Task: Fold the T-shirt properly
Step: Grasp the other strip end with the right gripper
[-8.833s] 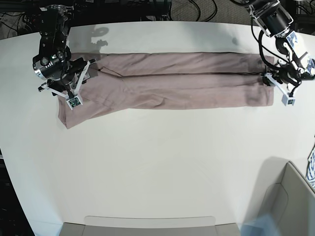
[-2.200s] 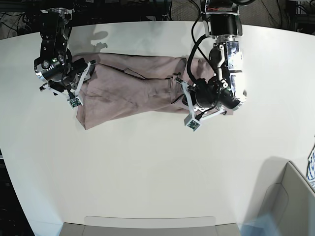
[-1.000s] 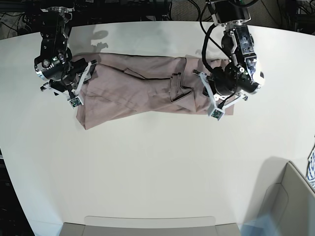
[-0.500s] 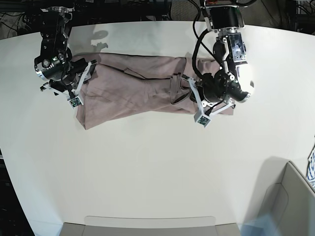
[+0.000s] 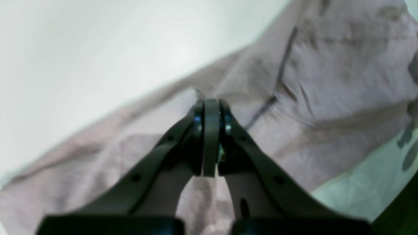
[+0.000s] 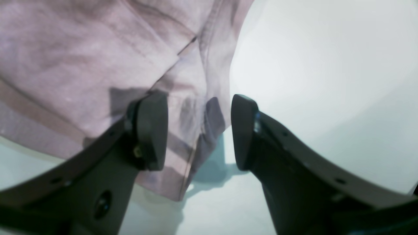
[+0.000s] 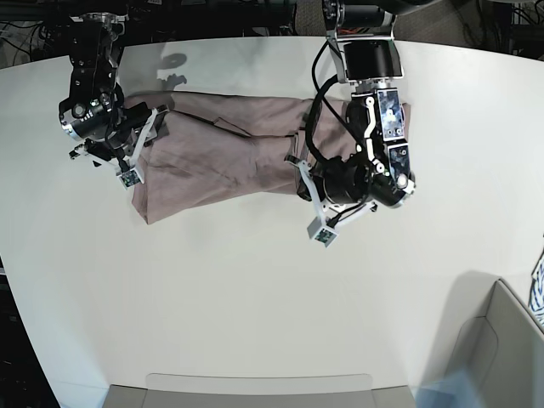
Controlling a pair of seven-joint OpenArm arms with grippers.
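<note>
My gripper will carry the T-shirt across by its limp end (image 7: 156,194), and that end will double over the middle in rumpled layers, because loose creases (image 7: 228,127) cross the T-shirt.
The dusty-pink T-shirt (image 7: 221,149) lies crumpled lengthwise on the white table (image 7: 255,297), with its right part folded back over the middle. My left gripper (image 7: 310,183) sits over the shirt's middle. In the left wrist view the left gripper (image 5: 211,106) is shut, its fingertips (image 5: 199,112) pressed together on a fold of the T-shirt (image 5: 326,71). My right gripper (image 7: 134,143) is at the shirt's left end. In the right wrist view the right gripper (image 6: 196,130) is open, its fingers (image 6: 152,130) straddling the hem of the T-shirt (image 6: 81,55).
A grey bin (image 7: 501,348) stands at the front right corner, with a blue-and-white cloth (image 7: 538,280) at the right edge. A grey tray (image 7: 255,389) lies along the front edge. Cables run behind the table's far edge.
My left arm has swung left and toward the front over the shirt's middle, after moving back and forth across it. The shirt's right part is bunched further left. The right arm has not moved.
</note>
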